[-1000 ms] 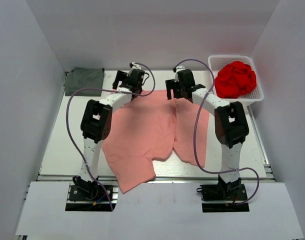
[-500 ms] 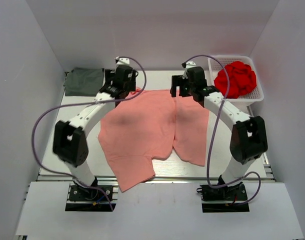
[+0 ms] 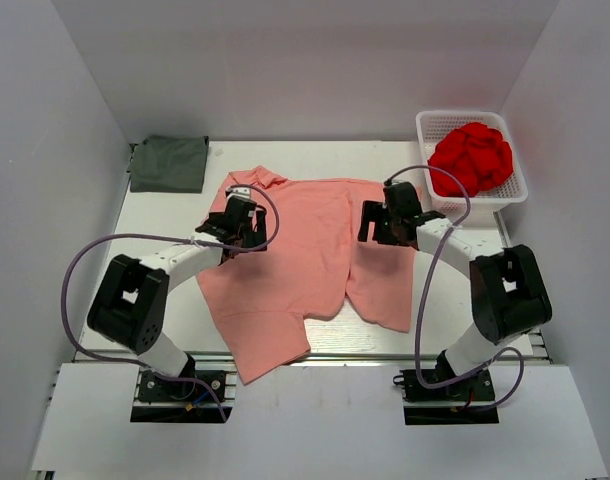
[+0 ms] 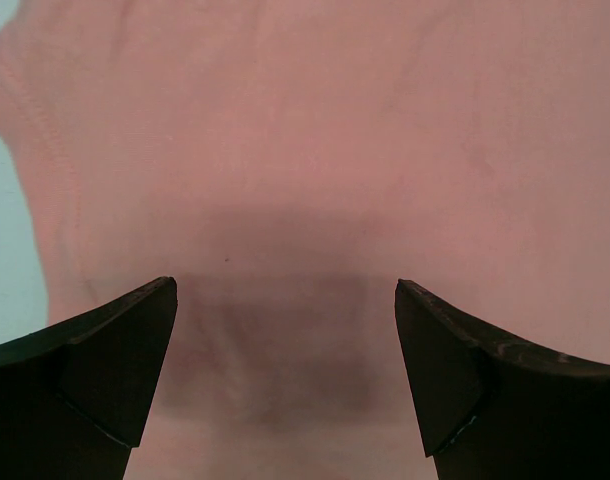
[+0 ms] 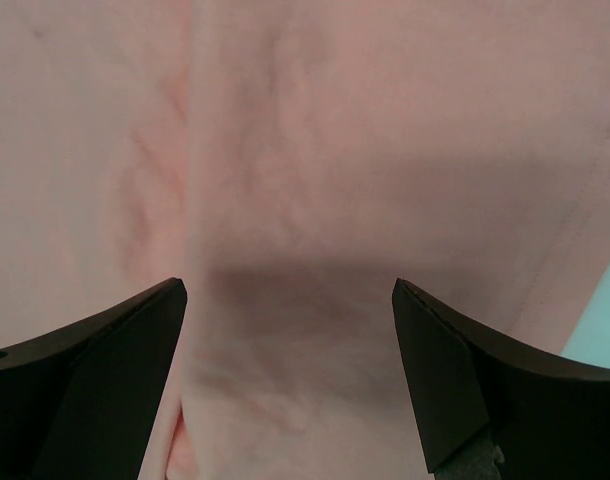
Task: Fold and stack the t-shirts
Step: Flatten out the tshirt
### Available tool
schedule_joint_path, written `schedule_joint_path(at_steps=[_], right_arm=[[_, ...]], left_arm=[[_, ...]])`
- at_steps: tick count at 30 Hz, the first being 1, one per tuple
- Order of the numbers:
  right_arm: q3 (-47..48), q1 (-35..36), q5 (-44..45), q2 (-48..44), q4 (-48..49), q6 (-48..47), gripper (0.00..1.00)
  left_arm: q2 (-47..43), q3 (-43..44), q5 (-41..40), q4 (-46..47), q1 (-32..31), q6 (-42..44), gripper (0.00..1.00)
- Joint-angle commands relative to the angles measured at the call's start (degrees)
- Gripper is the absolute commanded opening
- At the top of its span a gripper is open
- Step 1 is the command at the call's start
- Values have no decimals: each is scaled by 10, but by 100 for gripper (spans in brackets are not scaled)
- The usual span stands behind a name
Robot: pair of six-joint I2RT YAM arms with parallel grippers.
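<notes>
Next, I pull the cloth [image 3: 383,268] flat toward the basket with my right gripper before folding, because a lengthwise fold [image 3: 350,250] stands up in the pink shirt and the shirt's corner hangs over the near edge.
A salmon-pink t-shirt [image 3: 305,250] lies spread flat across the middle of the table, its collar [image 3: 257,178] at the far left and one corner hanging over the near edge. A dark grey-green t-shirt [image 3: 169,163] lies folded at the back left corner. My left gripper [image 3: 242,228] hovers low over the pink shirt's left part, open, with only cloth [image 4: 315,150] under its jaws [image 4: 285,320]. My right gripper [image 3: 384,222] hovers open over the shirt's right part, above a lengthwise fold [image 5: 190,200], and nothing sits between its fingers [image 5: 288,320].
A white basket [image 3: 513,190] at the back right holds a crumpled red cloth [image 3: 472,157]. White walls close in the left, back and right sides. Bare tabletop [image 3: 150,290] shows left of the pink shirt.
Both arms have drawn back from the shirt's far edge toward the near side and dropped low over the cloth. The collar at the far left has come into view. Both grippers stayed open.
</notes>
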Motion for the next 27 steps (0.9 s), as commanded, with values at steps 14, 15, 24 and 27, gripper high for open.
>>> schedule_joint_path(at_steps=[14,15,24,27], right_arm=[[114,-116,-97,209,8,16,89],[131,-120,-96,226,5,9,89],[260,-131,-49,269,-20,-86,89],[307,-134,-14,290,-38,-104,89]], left_arm=[[212,116,46,48,100,-4,100],[224,127,56,48,106,-4,100],[258,202,90,64,122,70,100],[258,224,101,64,122,89,100]])
